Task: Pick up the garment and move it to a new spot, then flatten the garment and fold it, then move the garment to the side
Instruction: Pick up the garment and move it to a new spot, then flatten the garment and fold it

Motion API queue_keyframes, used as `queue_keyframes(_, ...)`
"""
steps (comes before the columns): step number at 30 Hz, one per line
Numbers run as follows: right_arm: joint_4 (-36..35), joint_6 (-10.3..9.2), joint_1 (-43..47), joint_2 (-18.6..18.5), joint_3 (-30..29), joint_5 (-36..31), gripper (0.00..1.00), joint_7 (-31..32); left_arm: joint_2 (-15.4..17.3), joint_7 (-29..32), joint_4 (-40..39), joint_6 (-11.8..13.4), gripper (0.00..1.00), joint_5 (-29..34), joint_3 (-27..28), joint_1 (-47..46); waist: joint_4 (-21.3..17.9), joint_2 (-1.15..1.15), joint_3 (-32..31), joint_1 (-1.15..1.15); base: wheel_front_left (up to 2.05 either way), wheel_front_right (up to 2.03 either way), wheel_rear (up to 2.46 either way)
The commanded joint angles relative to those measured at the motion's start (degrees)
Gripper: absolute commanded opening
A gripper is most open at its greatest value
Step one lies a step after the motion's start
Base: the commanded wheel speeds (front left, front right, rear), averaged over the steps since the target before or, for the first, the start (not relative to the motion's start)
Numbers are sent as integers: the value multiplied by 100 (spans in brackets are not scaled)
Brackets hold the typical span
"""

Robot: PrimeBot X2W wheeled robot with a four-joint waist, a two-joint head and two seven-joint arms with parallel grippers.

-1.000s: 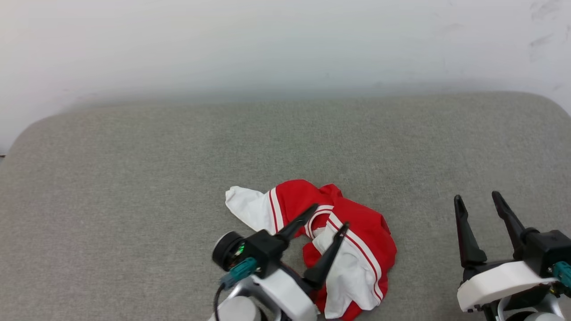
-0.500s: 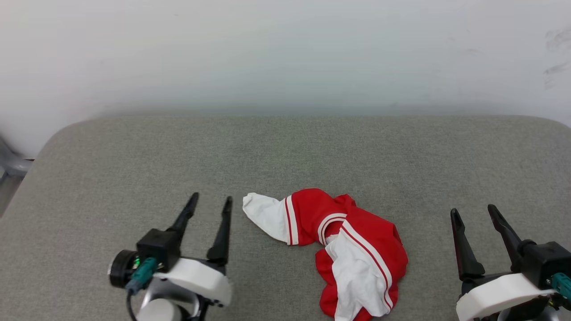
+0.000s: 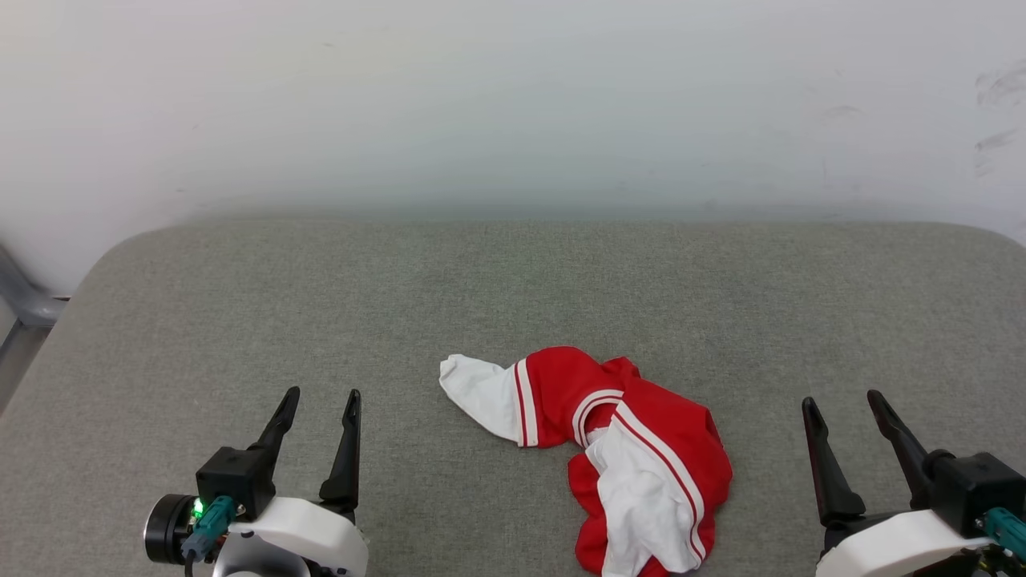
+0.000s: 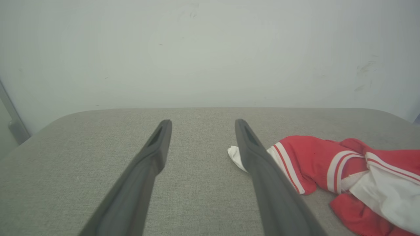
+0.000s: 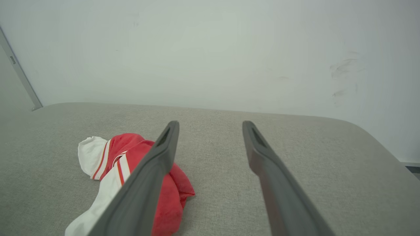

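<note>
The garment has loose folds (image 3: 589, 500) bunched around the white sleeve, so the garment's red body (image 3: 684, 412) should fall open into a wide sheet when I lift the garment by its sleeves.
The garment (image 3: 633, 449) is a red top with white sleeves and striped trim, lying crumpled near the front middle of the grey padded surface (image 3: 513, 296). It also lies at the right of the left wrist view (image 4: 344, 170) and at the lower left of the right wrist view (image 5: 128, 164). My left gripper (image 3: 321, 395) stands open at the lower left, well left of the garment, with nothing between its fingers. My right gripper (image 3: 840, 398) stands open at the lower right, apart from the cloth and empty.
A white wall (image 3: 513, 104) rises behind the grey surface. A grey metal bar (image 3: 20, 308) stands off its left edge. Bare grey padding spreads all around the garment.
My left gripper, which was over the garment with both fingers above the cloth, has pulled back to the lower left, clear of it. The camera has also shifted. The garment lies as before.
</note>
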Motion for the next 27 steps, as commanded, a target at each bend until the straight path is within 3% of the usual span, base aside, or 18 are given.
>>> queue_keyframes(1, 10, -2, 67, 1, -21, 53, 100, -22, -11, -14, 19, -15, 100, 31, 14, 78, -7, 0, -7, 0, 0, 0, 0)
queue_keyframes(9, 40, -2, 106, 1, -14, 17, 100, 76, -91, -14, 2, -110, 100, 72, 72, 96, -12, 0, 1, 0, 0, 0, 0)
queue_keyframes(14, 148, -2, 102, 3, 187, -87, 100, 771, -151, -14, -42, -167, 100, 110, 76, 29, 0, 0, 17, 0, 0, 0, 0)
queue_keyframes(18, 141, -2, 47, -27, 763, -84, 100, 1723, -198, -14, -79, -217, 100, 154, 57, -41, 60, 0, 56, 0, 0, 0, 0)
queue_keyframes(27, 67, -3, -243, -657, 2291, 537, 100, 3142, -338, -14, -183, -304, 100, 257, 2, -124, 290, 0, 181, 0, 0, 0, 0)
